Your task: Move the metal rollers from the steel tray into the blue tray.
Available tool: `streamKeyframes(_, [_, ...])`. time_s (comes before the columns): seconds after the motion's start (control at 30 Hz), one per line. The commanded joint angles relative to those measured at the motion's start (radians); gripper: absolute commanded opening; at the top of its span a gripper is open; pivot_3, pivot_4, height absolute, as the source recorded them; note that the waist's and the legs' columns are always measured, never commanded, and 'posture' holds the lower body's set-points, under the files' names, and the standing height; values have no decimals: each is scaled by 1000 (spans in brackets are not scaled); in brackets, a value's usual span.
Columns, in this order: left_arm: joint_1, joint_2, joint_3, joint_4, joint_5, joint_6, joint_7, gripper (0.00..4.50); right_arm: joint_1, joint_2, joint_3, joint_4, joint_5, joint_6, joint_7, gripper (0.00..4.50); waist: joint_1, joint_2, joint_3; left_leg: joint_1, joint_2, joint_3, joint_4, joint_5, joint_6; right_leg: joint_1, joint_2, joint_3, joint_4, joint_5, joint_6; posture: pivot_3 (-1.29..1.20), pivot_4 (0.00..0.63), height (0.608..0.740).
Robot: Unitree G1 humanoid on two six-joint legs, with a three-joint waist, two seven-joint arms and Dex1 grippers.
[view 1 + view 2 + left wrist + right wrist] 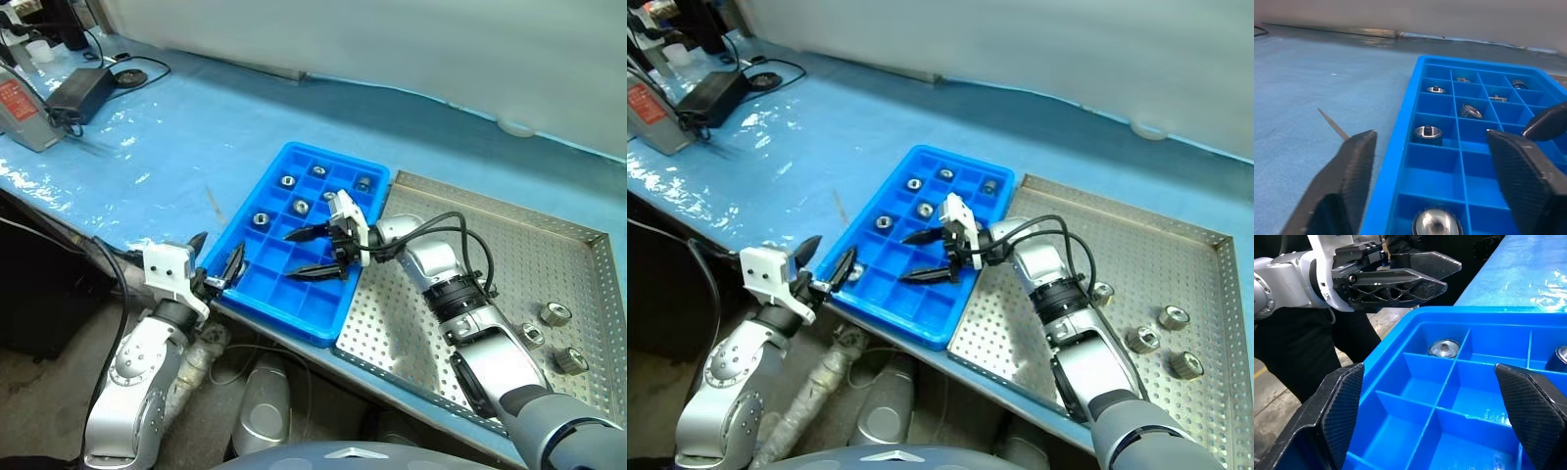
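The steel tray's roller [1102, 294] nearest the blue tray stands clear of its neighbours, so the robot's open left gripper should keep moving there and close around that roller.
The blue tray [257, 277] lies on the table with the steel tray [549, 259] against its right side. Several metal rollers [301, 207] sit singly in the blue tray's far compartments. One roller [1436, 221] rests in the near left corner cell. A few more rollers [555, 313] lie at the steel tray's right side. My left gripper [217, 257] stands open at the blue tray's near left corner, straddling its rim with nothing held. My right gripper [292, 255] hovers open over the blue tray's middle cells, pointing left, empty.
A black power adapter [83, 93] with cables and a grey device with a red label [20, 108] sit at the far left of the blue-covered table [176, 147]. The table's front edge runs just beneath the blue tray. A white wall panel [392, 39] closes the back.
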Motion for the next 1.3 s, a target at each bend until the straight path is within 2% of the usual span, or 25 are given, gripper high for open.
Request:
streamKeyframes(0.03, [-58, 13, -3, -18, -54, 1, -33, 4443, -28, 0, -53, -28, 24, -11, -24, 4500, 0, 0, 0, 0, 0, 0, 0, 0, 0, 0, 0, 0, 0, 0, 0, 474, 150, 740])
streamKeyframes(0.23, [-218, 53, -108, 105, -84, -5, -171, 4443, 0, -59, -121, -85, 21, 3, -92, 4500, -21, 2, 0, 3, -1, 0, 0, 0, -1, 3, 0, 0, 1, 0, 0, 300, 150, 740])
streamKeyframes(0.37, [-366, 61, -203, 286, -74, -45, -311, 4443, 71, -116, -200, -185, 13, 10, -222, 4500, -73, 3, 0, 4, -2, 0, 2, 1, -2, 5, -1, 1, 1, 1, 0, 145, 150, 740])
streamKeyframes(0.5, [-504, 34, -251, 468, -63, -97, -405, 4443, 161, -165, -286, -317, 32, 54, -338, 4500, -178, 3, 0, 3, -2, 1, 3, 3, -4, 4, -1, 1, 1, 2, 0, -31, 150, 740])
streamKeyframes(0.6, [-630, -3, -276, 660, -51, -182, -506, 4443, 257, -181, -359, -442, 11, 72, -480, 4500, -246, 4, -1, 3, -2, 1, 1, 5, -8, 4, -1, 1, 0, 1, 1, -125, 150, 740])
streamKeyframes(0.8, [-895, -106, -256, 1075, -15, -349, -594, 4443, 394, -199, -466, -619, 5, 158, -690, 4500, -362, 4, -1, 4, -3, 4, 1, 5, -8, 3, 0, 4, 0, 2, 1, -280, 150, 740])
streamKeyframes(1.0, [-1106, -192, -247, 1445, 41, -448, -632, 4443, 460, -235, -555, -711, 10, 205, -801, 4500, -404, 4, -1, 6, -4, 9, 2, 1, -1, 3, -1, 10, -1, 2, 1, -423, 150, 740])
streamKeyframes(1.3, [-1243, -280, -248, 1724, 133, -505, -664, 4443, 596, -238, -626, -834, 34, 237, -892, 4500, -432, 4, -1, 8, -5, 24, 9, -6, 11, 1, -2, 23, -3, 2, 4, -526, 150, 740])
